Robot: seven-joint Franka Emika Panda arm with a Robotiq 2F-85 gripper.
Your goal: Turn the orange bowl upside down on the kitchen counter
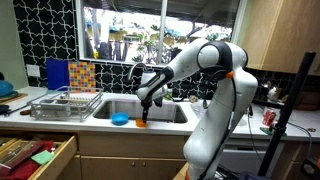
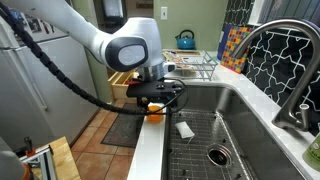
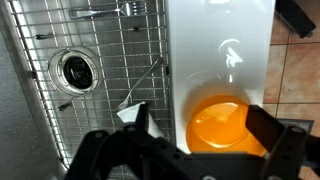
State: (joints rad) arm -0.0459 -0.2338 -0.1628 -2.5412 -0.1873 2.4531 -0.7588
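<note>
My gripper should move toward the sink and pinch the sink-side rim before flipping the bowl, since my open fingers span the orange bowl from side to side.
The orange bowl sits on the narrow front strip of the kitchen counter, beside the sink, and its glossy hollow seems to face up. My gripper is open right above it, one finger on each side, the right finger close to the rim. In both exterior views the gripper hangs just over the bowl at the counter's front edge.
The sink has a wire grid and a drain, a fork and a white scrap. A blue bowl lies near the orange one. A dish rack, a faucet and an open drawer are close by.
</note>
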